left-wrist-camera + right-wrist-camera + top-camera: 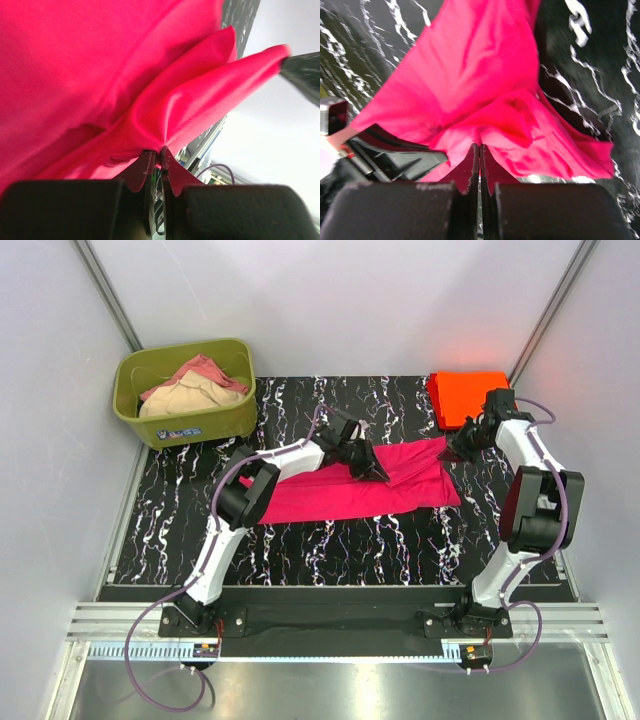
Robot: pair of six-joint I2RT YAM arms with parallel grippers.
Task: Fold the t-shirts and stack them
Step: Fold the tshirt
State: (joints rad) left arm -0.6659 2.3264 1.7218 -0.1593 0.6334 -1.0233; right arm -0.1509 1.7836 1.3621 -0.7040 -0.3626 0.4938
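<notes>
My right gripper should bring the hot pink t-shirt's raised fold [414,471] back toward the t-shirt's near edge [436,500] and put it down, because the fold runs at a slant toward the t-shirt's far edge between my grippers.
A hot pink t-shirt [330,498] lies partly folded across the middle of the black marbled mat [300,550]. My left gripper [378,472] is shut on a raised fold of it near its upper middle. The left wrist view shows the pink t-shirt [100,75] pinched between the left gripper [161,150] tips. My right gripper [452,452] is shut on the shirt's upper right corner. In the right wrist view the pink t-shirt [480,75] bunches at the right gripper [480,146] tips. An orange-red t-shirt [462,395] lies folded at the back right of the mat.
An olive-green tub [200,426] holding pale and pinkish clothes [190,388] stands at the back left corner. White walls close in the sides and back. The arm bases sit on a metal rail [330,625] at the near edge.
</notes>
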